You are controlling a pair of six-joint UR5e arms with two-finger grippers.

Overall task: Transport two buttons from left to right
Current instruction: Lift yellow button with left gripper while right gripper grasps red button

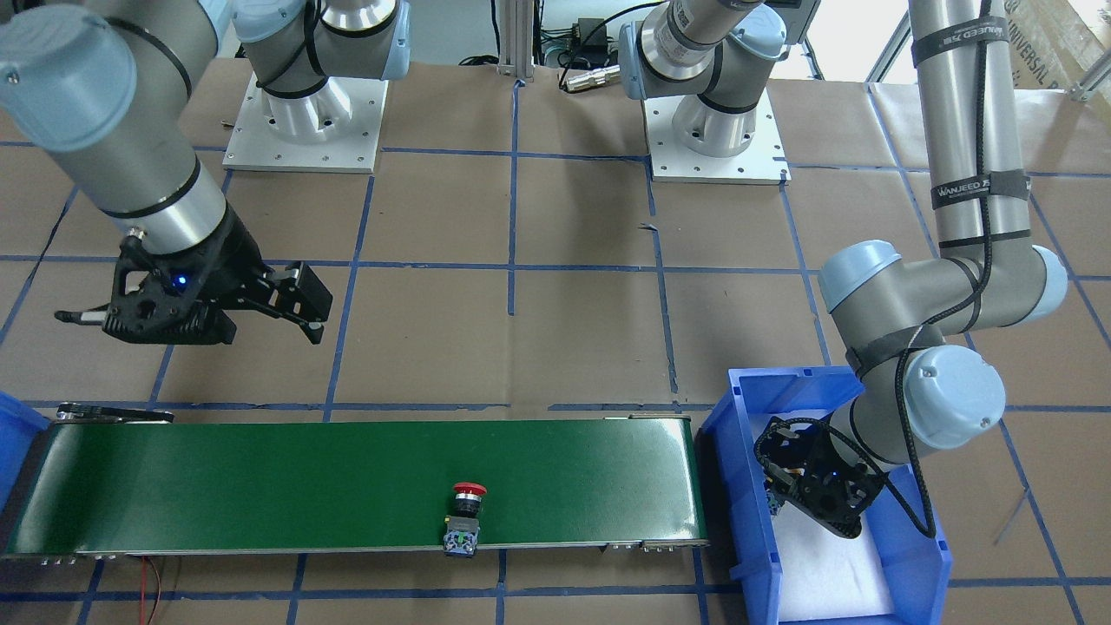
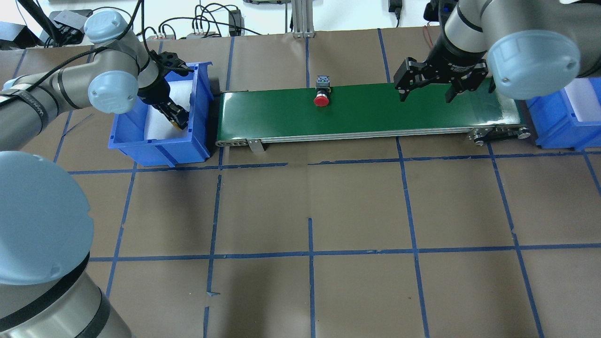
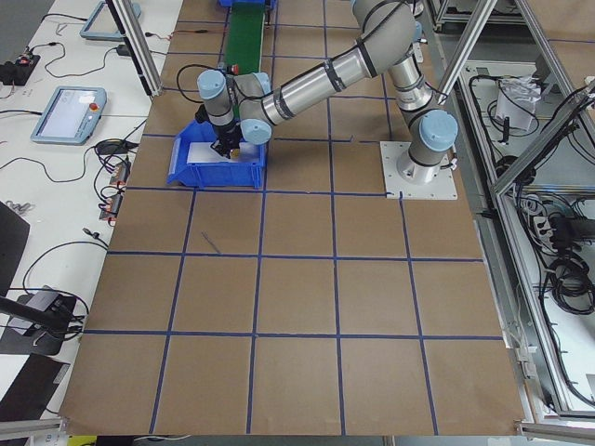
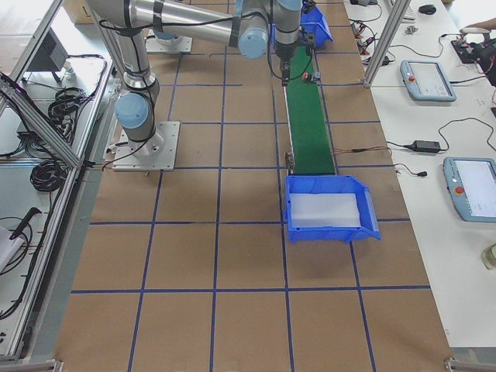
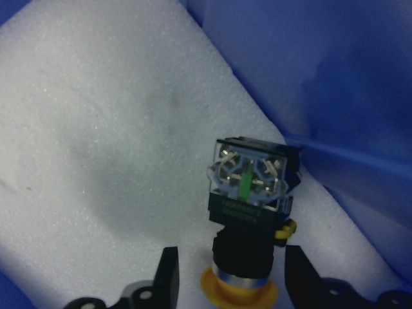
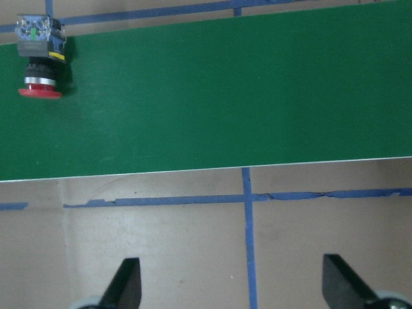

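Note:
The red button (image 1: pixel 464 517) is halfway along the green conveyor belt, so the yellow button (image 5: pixel 248 215) will travel toward my right gripper when I put it there.
The red button (image 1: pixel 464 512) lies on its side on the green conveyor belt (image 1: pixel 260 486), near the belt's middle; it also shows in the overhead view (image 2: pixel 321 94) and the right wrist view (image 6: pixel 40 64). The yellow button (image 5: pixel 248 212) lies on white foam in the right blue bin (image 2: pixel 159 150). My left gripper (image 5: pixel 235 277) is down in that bin (image 1: pixel 746 521), open, with its fingers on either side of the yellow button's cap end and small gaps on both sides. My right gripper (image 2: pixel 426 91) is open and empty, above the belt's left part, well to the left of the red button.
A second blue bin (image 2: pixel 554 126) with white foam stands past the belt's left end in the front view; it also shows in the right side view (image 4: pixel 329 225). The table is brown paper with a blue tape grid. The arm bases (image 1: pixel 304 130) stand behind the belt.

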